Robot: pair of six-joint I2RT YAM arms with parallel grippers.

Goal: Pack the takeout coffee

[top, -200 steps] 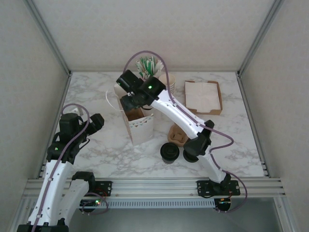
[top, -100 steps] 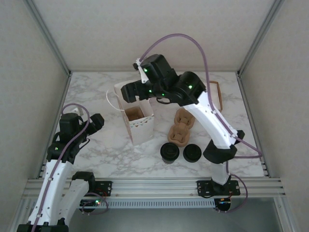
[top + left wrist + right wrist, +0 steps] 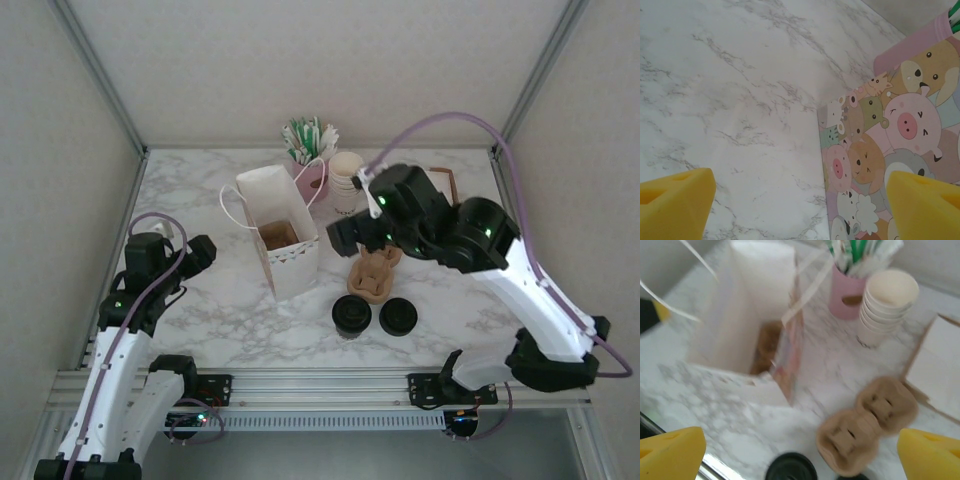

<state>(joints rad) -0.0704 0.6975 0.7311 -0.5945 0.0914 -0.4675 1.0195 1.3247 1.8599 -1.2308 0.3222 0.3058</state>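
Note:
My right gripper keeps going down to the takeout coffee (image 3: 351,314) nearest the bag and closes around its lid, as a brown cup carrier is inside the open (image 3: 279,236) bag.
The takeout coffee (image 3: 352,316) stands on the marble near the front, its black lid (image 3: 791,467) up. A second black disc (image 3: 398,317) lies to its right. The white paper bag (image 3: 280,235) stands open with something brown (image 3: 765,342) at its bottom. My right gripper (image 3: 342,236) hangs open and empty above the table, between the bag and a brown pulp cup carrier (image 3: 372,275); its yellow pads (image 3: 672,452) frame the scene. My left gripper (image 3: 200,252) is open, left of the bag, facing its cartoon-printed side (image 3: 880,150).
A stack of lidless cream cups (image 3: 346,175) and a pink holder of stirrers (image 3: 310,165) stand behind the bag. A cardboard tray of napkins (image 3: 940,360) sits at the back right, mostly under my right arm in the top view.
My right gripper has come up off the bag's mouth, swung right and toward the front, and opened wide. The left arm has not moved.

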